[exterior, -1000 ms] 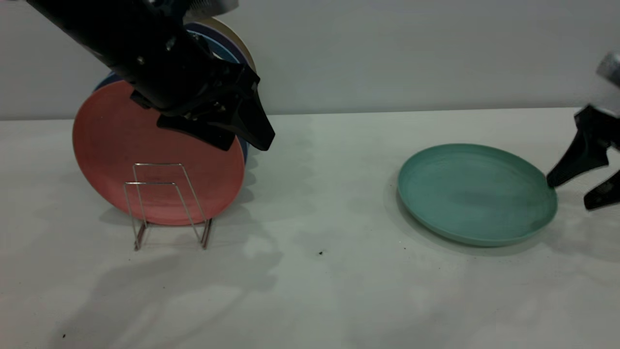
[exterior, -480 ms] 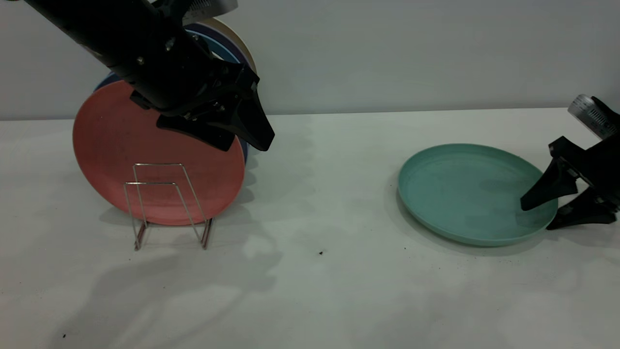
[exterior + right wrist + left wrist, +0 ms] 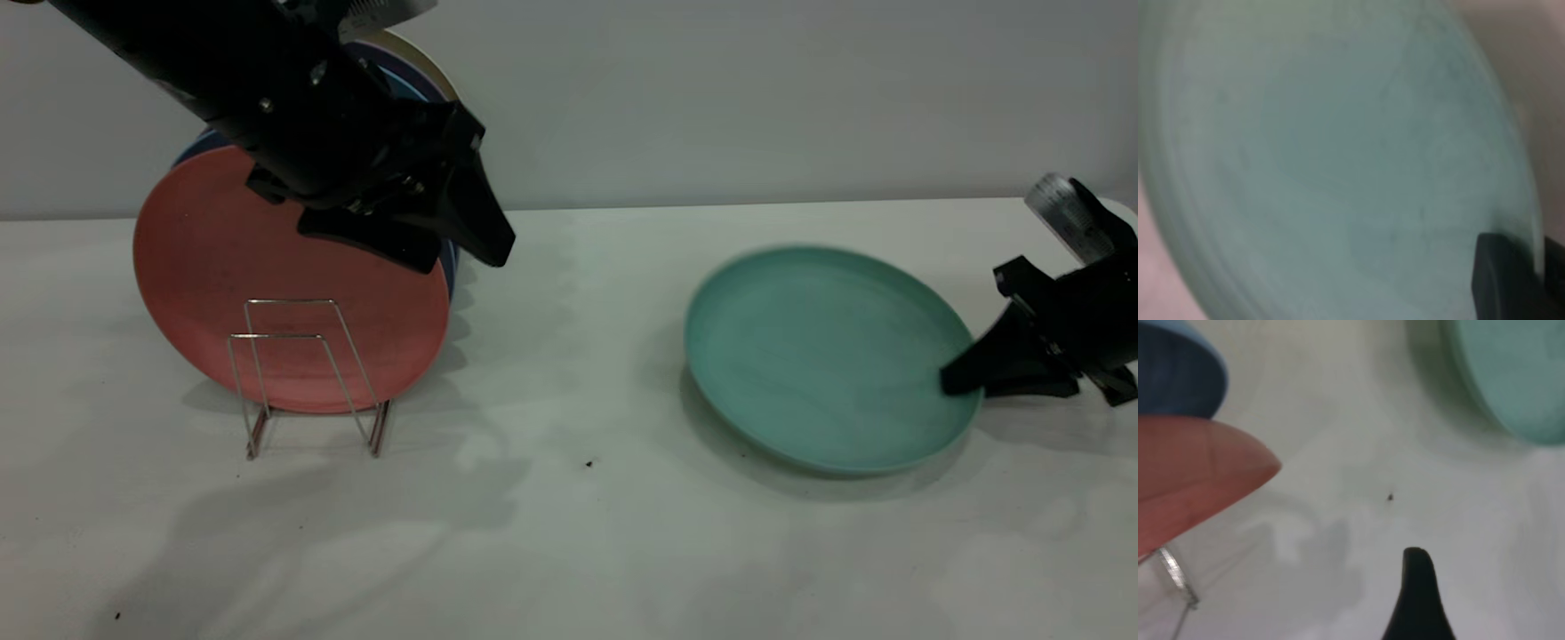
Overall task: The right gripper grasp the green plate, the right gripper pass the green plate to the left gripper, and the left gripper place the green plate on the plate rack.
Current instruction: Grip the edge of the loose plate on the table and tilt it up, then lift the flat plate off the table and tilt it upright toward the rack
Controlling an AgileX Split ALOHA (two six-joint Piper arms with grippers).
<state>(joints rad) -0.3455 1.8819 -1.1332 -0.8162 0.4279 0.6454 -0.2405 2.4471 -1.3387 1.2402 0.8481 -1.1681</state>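
Note:
My left gripper should grip the opposite rim (image 3: 699,300) before placing the green plate, since my right gripper holds it by the rim (image 3: 969,414) farthest from the plate rack.
The green plate (image 3: 818,356) is at the right of the table, tilted, with its left side raised off the surface. My right gripper (image 3: 956,380) is shut on its right rim; in the right wrist view the plate (image 3: 1338,160) fills the picture, with one dark finger on top of the rim and one behind it. My left gripper (image 3: 462,258) hangs open and empty in front of the upper right of the salmon-pink plate (image 3: 222,267), above the wire plate rack (image 3: 302,373). The left wrist view shows one fingertip (image 3: 1417,567) and the green plate (image 3: 1518,373) far off.
The pink plate stands upright in the rack with blue, purple and cream plates (image 3: 427,71) behind it. The left wrist view shows the pink plate's edge (image 3: 1191,473), a blue plate (image 3: 1178,373) and a rack wire (image 3: 1171,573). White table (image 3: 578,533) lies between rack and green plate.
My right gripper closed on the green plate's right rim, and the plate tilted up and shifted left. My left gripper edged slightly right and up.

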